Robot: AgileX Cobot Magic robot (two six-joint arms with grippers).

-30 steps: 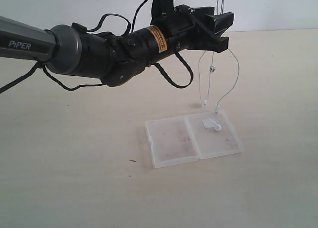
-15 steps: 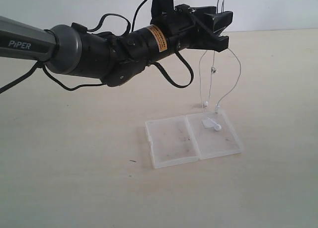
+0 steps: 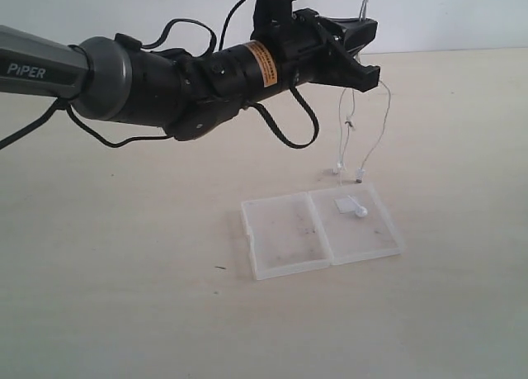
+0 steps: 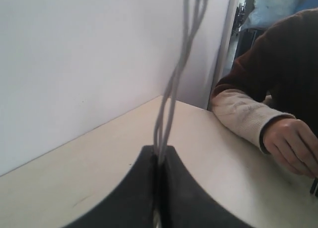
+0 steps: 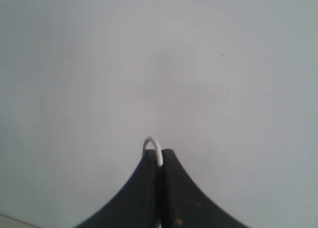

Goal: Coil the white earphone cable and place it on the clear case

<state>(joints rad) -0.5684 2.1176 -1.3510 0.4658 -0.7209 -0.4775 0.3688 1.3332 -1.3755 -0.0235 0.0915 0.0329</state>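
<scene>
I should keep pulling the small loop [image 5: 152,140] away with my right gripper while my left gripper holds the hanging parts of the cable [image 3: 365,1] firmly. I should do this until the cable stretches across, then let it go.
The white earphone cable [image 3: 353,123] hangs in thin strands from above the exterior view, its two earbuds [image 3: 337,170] dangling just behind the clear case [image 3: 289,234]. The case lies open and flat on the table, with a small white piece [image 3: 355,207] resting on its right half. My left gripper [image 3: 369,52] reaches across from the left, high above the case, and is shut on the hanging strands [image 4: 171,89]. The right wrist view shows my right gripper [image 5: 160,153] shut on a small loop of the cable [image 5: 153,146]; that gripper is outside the exterior view.
The light wooden table [image 3: 124,296] stretches around the case, with a pale wall behind it. A person's forearm and hand in a dark sweater [image 4: 278,109] rest on the table at the far side in the left wrist view. My left arm's black cabling [image 3: 285,135] hangs below the wrist.
My left gripper has closed on the hanging cable strands. The dangling loops have drawn closer together and the earbuds shifted slightly.
</scene>
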